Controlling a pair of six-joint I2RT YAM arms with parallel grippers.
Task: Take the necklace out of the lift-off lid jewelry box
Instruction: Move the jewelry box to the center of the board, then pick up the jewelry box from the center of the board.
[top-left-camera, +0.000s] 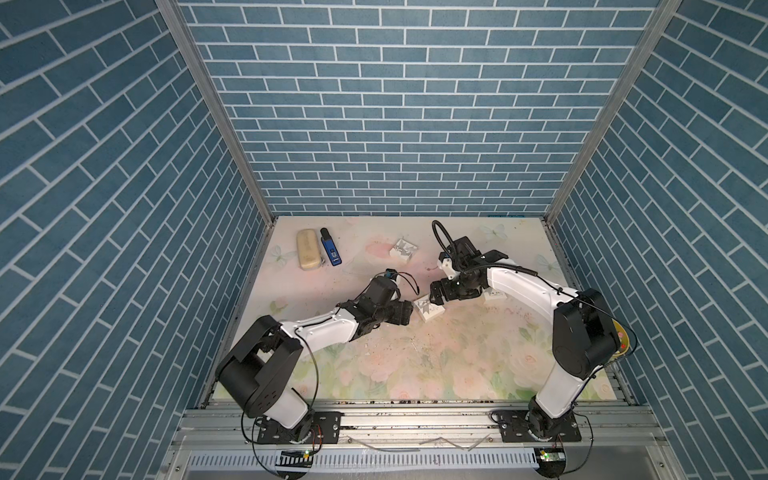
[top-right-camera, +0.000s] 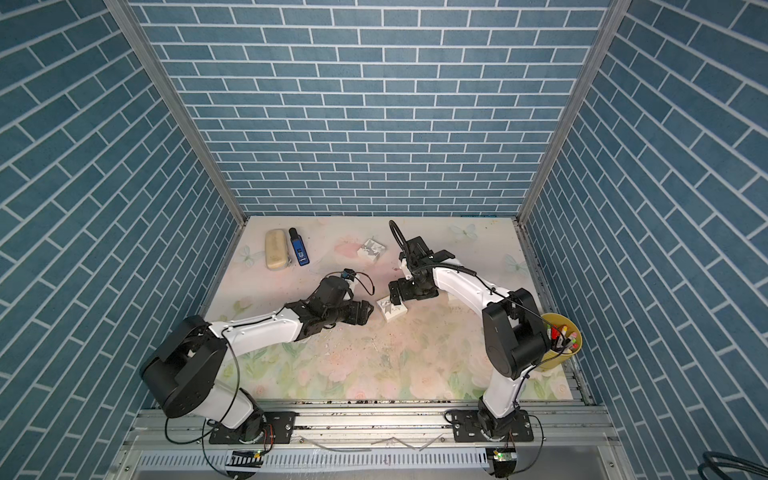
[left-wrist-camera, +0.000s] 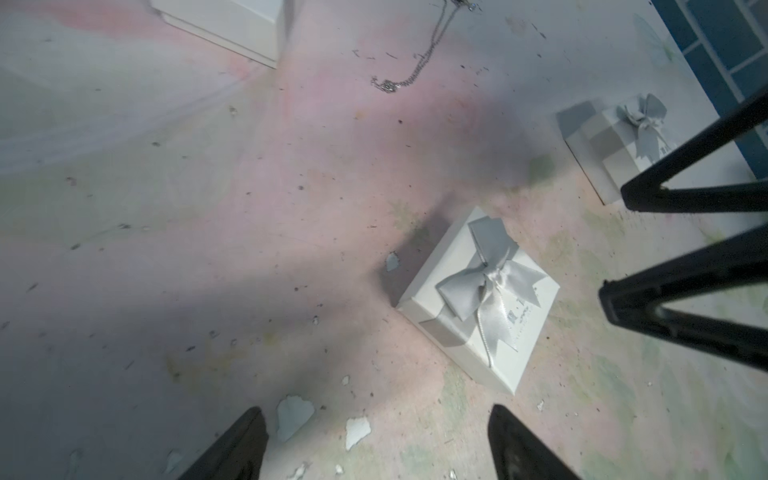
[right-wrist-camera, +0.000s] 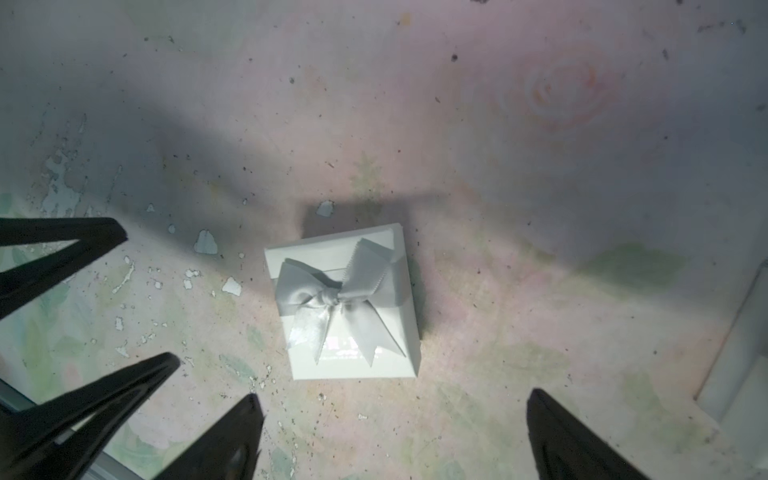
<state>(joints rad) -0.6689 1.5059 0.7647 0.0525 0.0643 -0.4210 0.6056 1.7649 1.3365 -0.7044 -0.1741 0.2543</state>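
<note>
My left gripper is pointing down next to the lidded jewelry box (top-left-camera: 429, 307). It should move back, level out and take hold of the jewelry box's base (top-left-camera: 422, 313) while my right gripper holds the lid.
A white jewelry box (top-left-camera: 428, 309) with a grey satin bow sits on the flowered table, lid on; it shows in both wrist views (left-wrist-camera: 478, 299) (right-wrist-camera: 345, 303). My left gripper (left-wrist-camera: 376, 409) stands open just left of it, nothing between its fingers. My right gripper (right-wrist-camera: 393, 395) is open too, close to the box's far right side, touching nothing. In both top views the box lies between the two grippers (top-right-camera: 370, 309) (top-right-camera: 395, 297). A thin silver necklace (left-wrist-camera: 417, 64) lies loose on the table, outside any box.
A second bowed box (top-left-camera: 404, 249) stands further back, and a third (top-left-camera: 494, 296) is partly hidden behind the right arm. At the back left lie a tan case (top-left-camera: 308, 250) and a blue device (top-left-camera: 331, 247). A yellow cup of pens (top-right-camera: 561, 340) stands at the right edge.
</note>
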